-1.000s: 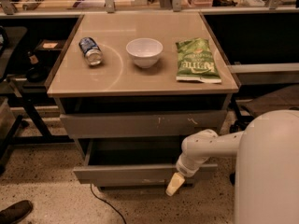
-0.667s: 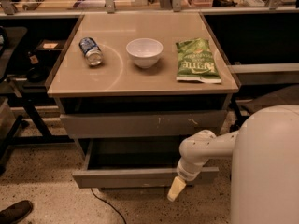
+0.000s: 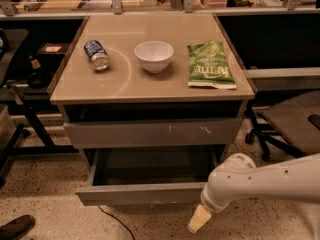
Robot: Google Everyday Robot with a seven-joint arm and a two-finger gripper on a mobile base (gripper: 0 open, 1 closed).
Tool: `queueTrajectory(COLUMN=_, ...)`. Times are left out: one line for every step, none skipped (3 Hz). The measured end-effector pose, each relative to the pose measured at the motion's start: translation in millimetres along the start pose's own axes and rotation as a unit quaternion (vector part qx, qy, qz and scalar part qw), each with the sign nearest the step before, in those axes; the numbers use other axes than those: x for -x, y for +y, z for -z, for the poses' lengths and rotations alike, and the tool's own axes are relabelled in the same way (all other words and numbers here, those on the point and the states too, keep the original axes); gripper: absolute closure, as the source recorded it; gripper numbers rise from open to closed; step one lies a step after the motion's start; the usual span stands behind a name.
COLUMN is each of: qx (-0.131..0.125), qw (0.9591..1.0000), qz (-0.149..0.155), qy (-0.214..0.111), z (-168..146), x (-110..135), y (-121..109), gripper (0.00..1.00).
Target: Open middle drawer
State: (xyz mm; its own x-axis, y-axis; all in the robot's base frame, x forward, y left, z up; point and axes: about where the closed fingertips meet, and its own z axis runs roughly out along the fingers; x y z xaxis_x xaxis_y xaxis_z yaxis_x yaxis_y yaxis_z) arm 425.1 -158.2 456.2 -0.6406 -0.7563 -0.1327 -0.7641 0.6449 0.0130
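Observation:
Next, I go back to the drawer's front edge and pull farther, because the middle drawer is only partway out and my gripper hangs clear of its front corner.
The middle drawer is the wide shallow grey one with a plain front. It stands pulled out toward me, and its dark grey inside shows empty. Above it is the taller grey drawer front with white scratch marks, which is shut. My gripper hangs at the end of the white arm. Its tan tip points down, just below and in front of the open drawer's right front corner. I cannot tell whether it touches the drawer front.
On the tan cabinet top lie a tipped can, a white bowl and a green chip bag. An office chair stands at the right. A dark rack is at the left. A shoe and a cable are on the floor.
The middle drawer has slid further out toward me. My gripper has moved up and toward me with its front edge.

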Motion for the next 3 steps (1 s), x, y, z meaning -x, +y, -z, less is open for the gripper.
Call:
queueTrajectory(qx=-0.002, qw=1.0, qz=0.001, qy=0.002, z=4, x=-7, y=3, gripper=0.0)
queueTrajectory(qx=0.0, qw=0.9996, qz=0.022, qy=-0.017, z=-6, x=16, y=-8, gripper=0.0)
queueTrajectory(qx=0.014, qw=0.9981, qz=0.049, qy=-0.036, z=-22, x=48, y=-21, gripper=0.0)
